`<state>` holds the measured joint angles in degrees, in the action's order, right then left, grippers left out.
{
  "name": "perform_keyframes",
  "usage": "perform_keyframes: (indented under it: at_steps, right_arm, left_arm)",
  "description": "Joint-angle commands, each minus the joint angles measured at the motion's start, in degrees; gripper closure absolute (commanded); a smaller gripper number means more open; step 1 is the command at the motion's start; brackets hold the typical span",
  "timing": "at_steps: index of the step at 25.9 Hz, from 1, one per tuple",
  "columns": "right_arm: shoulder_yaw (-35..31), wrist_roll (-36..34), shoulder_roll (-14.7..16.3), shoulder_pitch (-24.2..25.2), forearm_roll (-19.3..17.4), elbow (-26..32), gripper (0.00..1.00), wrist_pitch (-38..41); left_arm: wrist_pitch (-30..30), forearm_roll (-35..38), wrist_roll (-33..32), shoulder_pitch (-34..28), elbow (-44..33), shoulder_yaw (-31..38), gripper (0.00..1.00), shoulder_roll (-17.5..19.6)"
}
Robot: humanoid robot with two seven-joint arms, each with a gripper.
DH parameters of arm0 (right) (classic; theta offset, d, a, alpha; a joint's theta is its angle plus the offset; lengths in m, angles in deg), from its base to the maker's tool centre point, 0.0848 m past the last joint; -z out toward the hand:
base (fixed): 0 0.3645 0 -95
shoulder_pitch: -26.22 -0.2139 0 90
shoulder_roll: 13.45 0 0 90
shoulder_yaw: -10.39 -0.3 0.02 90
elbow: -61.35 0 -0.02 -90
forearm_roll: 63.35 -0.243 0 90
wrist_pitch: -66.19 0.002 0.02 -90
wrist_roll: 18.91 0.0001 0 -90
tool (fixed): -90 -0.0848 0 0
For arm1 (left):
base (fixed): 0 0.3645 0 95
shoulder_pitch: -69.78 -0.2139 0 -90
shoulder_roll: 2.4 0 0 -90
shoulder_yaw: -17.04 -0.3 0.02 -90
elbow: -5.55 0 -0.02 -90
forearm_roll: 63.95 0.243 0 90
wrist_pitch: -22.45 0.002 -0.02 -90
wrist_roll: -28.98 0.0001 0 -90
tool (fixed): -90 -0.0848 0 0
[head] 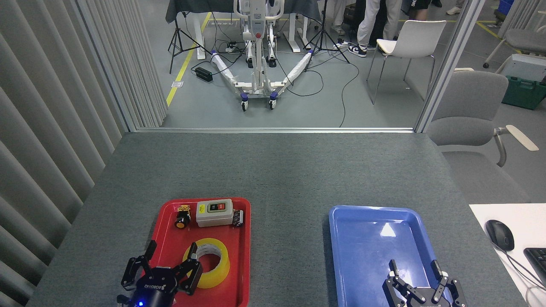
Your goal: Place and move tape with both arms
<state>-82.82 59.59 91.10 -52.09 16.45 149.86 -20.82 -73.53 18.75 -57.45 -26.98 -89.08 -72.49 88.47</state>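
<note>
I expect the yellow tape roll [221,268] to tip up on edge with my left gripper as I carry it, since the open core [208,262] has room for a finger.
The yellow tape roll [212,275] lies flat in the near half of a red tray [243,264], its pale core facing up. My left gripper [172,250] hovers at the tray's near left corner, fingers spread open, the right fingertips [194,248] at the roll's left rim and nothing held. My right gripper [413,266] is at the bottom edge over the near end of a blue tray [371,221], open and empty.
At the red tray's far end sit a grey switch box [214,212], a small orange-and-black button part [182,219] and a small dark module [239,218]. A white desk with a mouse [499,234] and keyboard lies right. Slatted wall panels run along the left.
</note>
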Motion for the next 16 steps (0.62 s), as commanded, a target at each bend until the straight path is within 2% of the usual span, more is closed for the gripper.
perform_keyframes:
  at_steps: [1, 8, 11, 16]
  right_arm:
    - [0.0, -0.3, 0.4, 0.0, 0.0, 0.0, 0.00, 0.0]
    - [0.1, -0.3, 0.6, 0.0, 0.0, 0.1, 0.00, -0.1]
    - [0.1, -0.3, 0.7, 0.0, 0.0, 0.1, 0.00, -0.1]
    - [0.0, -0.3, 0.7, 0.0, -0.1, 0.0, 0.00, -0.1]
  left_arm:
    - [-0.3, -0.1, -1.5, -0.2, -0.4, 0.0, 0.01, 0.1]
    - [-0.4, -0.2, -4.4, 0.6, 0.1, 0.1, 0.01, 1.0]
    - [-0.8, -2.6, -11.7, 2.2, 0.1, 0.0, 0.01, 2.9]
    - [-2.2, -17.6, -28.4, 6.1, 0.8, -0.3, 0.01, 7.9]
